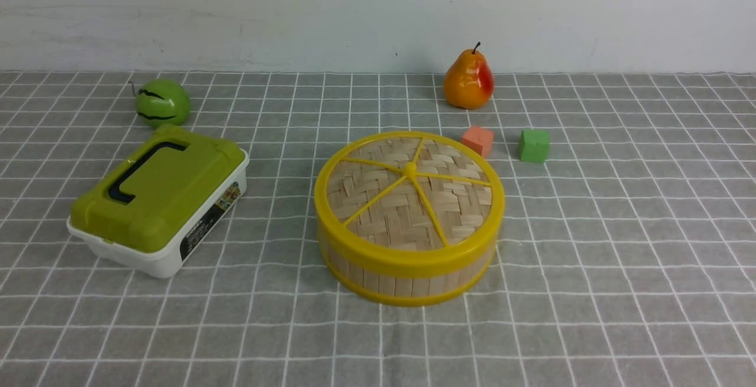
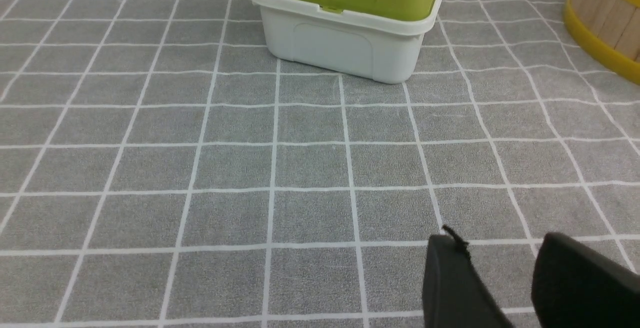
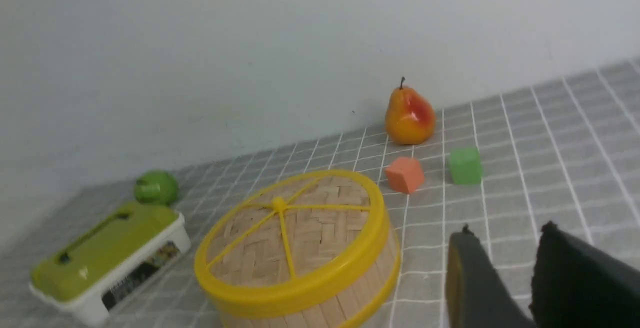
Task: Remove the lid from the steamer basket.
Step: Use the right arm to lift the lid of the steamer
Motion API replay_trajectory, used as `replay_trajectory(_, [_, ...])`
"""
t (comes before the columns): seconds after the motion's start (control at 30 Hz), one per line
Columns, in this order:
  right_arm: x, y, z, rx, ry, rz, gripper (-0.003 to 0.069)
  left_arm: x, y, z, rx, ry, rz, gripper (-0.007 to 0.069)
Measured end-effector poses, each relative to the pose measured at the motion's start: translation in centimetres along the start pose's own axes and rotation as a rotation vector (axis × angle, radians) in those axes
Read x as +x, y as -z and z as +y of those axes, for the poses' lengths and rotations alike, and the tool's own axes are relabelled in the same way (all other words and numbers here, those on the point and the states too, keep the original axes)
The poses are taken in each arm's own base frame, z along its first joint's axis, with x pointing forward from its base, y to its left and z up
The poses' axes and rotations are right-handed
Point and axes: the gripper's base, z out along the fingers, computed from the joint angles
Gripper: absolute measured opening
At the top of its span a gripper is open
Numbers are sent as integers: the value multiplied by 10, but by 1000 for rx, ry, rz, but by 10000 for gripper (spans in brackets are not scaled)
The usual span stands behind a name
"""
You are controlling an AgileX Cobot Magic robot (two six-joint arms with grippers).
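Note:
My gripper will raise the knob, and the lid (image 1: 409,192) will come straight off and leave the steamer basket in place, because the yellow rim (image 1: 411,260) is smooth all the way round.
The lid (image 1: 409,189), a woven bamboo disc with a yellow rim, spokes and centre knob, sits flat on the steamer basket (image 1: 407,275) in the middle of the table. Neither gripper shows in the front view. In the right wrist view my right gripper (image 3: 507,233) is open and empty. It hangs above the cloth to the right of the basket (image 3: 370,273) and lid (image 3: 290,233), touching neither. In the left wrist view my left gripper (image 2: 500,240) is open and empty over bare cloth. An edge of the basket (image 2: 605,22) shows far off.
A white box with an olive-green lid (image 1: 156,198) lies left of the basket. A green round fruit (image 1: 162,102) sits behind the box. A pear (image 1: 468,80), an orange cube (image 1: 477,140) and a green cube (image 1: 534,145) sit behind the basket to the right, near the wall.

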Motion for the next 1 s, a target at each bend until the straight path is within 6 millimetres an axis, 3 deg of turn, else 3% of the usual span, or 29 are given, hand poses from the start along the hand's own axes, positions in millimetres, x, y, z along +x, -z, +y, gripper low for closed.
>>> replay_trajectory(0.1, [-50,-20,15,-53,146,197,3,0,0,0,0,0,0,239])
replay_trajectory(0.27, [-95,-71,18,-130,208,522,-20,0,0,0,0,0,0,239])
replay_trajectory(0.5, [-120,-164,28,-194,338,849,-3,0,0,0,0,0,0,239])
replay_trajectory(0.6, [-116,-212,35,-141,390,931,0,0,0,0,0,0,0,239])
replay_trajectory(0.63, [-114,-238,41,-130,411,944,1,0,0,0,0,0,0,239])
replay_trajectory(0.67, [-114,-241,42,-130,410,945,1,0,0,0,0,0,0,239])
replay_trajectory(0.73, [-107,-267,54,-160,424,954,2,0,0,0,0,0,0,239])
replay_trajectory(0.9, [-73,-329,103,-309,447,975,7,0,0,0,0,0,0,239])
replay_trajectory(1.0, [-58,-348,115,-334,463,987,13,0,0,0,0,0,0,239])
